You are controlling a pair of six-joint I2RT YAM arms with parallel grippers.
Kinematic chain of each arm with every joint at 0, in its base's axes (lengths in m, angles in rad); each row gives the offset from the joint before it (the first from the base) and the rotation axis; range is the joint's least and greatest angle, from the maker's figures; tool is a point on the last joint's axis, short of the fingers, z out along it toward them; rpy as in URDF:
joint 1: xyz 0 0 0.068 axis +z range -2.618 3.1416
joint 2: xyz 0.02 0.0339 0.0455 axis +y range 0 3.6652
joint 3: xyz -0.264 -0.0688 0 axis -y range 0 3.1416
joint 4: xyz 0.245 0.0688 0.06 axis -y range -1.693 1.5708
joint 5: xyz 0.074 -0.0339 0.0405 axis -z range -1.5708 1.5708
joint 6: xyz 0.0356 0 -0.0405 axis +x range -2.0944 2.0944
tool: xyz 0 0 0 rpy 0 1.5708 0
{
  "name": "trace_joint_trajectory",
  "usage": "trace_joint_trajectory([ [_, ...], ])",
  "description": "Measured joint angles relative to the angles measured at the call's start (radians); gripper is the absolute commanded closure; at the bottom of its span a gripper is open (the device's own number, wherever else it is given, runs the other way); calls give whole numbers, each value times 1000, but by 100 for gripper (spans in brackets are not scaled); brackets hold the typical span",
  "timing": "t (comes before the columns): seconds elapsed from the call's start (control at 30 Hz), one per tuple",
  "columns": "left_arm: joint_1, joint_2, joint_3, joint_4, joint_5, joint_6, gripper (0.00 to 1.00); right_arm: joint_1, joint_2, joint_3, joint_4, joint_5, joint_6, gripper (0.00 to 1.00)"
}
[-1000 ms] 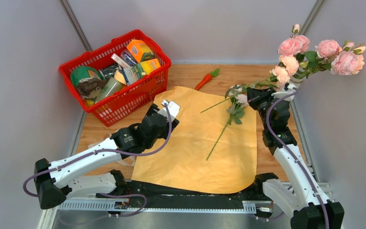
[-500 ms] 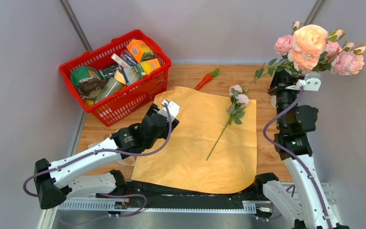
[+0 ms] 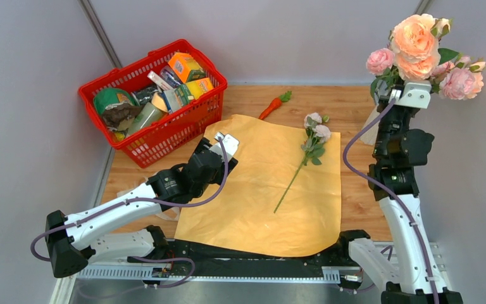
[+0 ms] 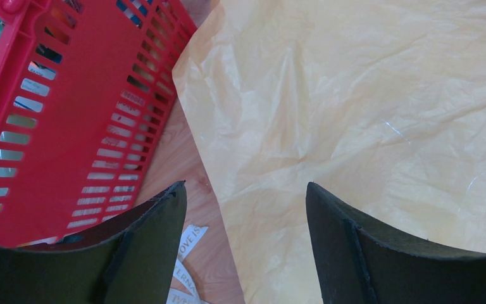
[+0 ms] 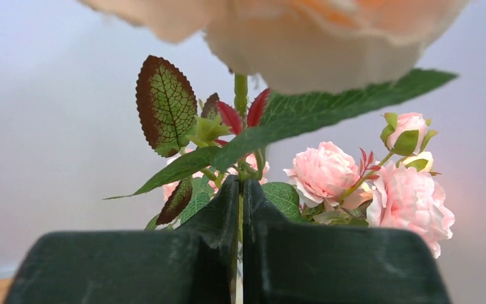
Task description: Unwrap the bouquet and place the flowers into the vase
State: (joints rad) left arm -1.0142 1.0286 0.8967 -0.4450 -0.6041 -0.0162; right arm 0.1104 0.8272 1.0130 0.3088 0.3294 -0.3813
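Note:
I should keep lowering the upright peach-orange flower with my right gripper, its stem (image 5: 240, 94) pointing down toward the vase (image 3: 369, 130), until its bloom settles among the pink flowers.
The orange wrapping paper (image 3: 262, 190) lies spread flat, tan-yellow side up. On it lies one pink flower (image 3: 314, 134), its stem running toward the near left. My right gripper (image 3: 385, 94) is raised at the far right and shut on the thin green stem (image 5: 241, 95) of a peach-orange flower (image 3: 414, 43), held upright. Around it stand pink flowers (image 3: 461, 82) (image 5: 326, 172). My right arm hides most of the vase; only a white sliver (image 3: 371, 132) shows. My left gripper (image 3: 224, 140) (image 4: 245, 187) hangs open over the paper's left edge, nothing between its fingers.
A red basket (image 3: 171, 136) full of groceries stands at the far left, close to my left gripper. A toy carrot (image 3: 274, 105) lies behind the paper. Cream printed ribbon (image 4: 186, 244) rests on the wood beside the paper. Grey walls enclose the table.
My right arm has risen and swung the peach flower from low over the paper's right side to upright, high among the pink flowers. The left arm has not moved.

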Motion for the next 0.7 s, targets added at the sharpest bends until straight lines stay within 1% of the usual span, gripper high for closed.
trace_joint_trajectory([
  [0.27,0,0,0,0,0,0,23,-135,69,3,7,-46,7,100],
  [0.43,0,0,0,0,0,0,23,-223,105,3,42,-93,55,100],
  [0.7,0,0,0,0,0,0,23,-314,161,-20,80,-163,152,100],
])
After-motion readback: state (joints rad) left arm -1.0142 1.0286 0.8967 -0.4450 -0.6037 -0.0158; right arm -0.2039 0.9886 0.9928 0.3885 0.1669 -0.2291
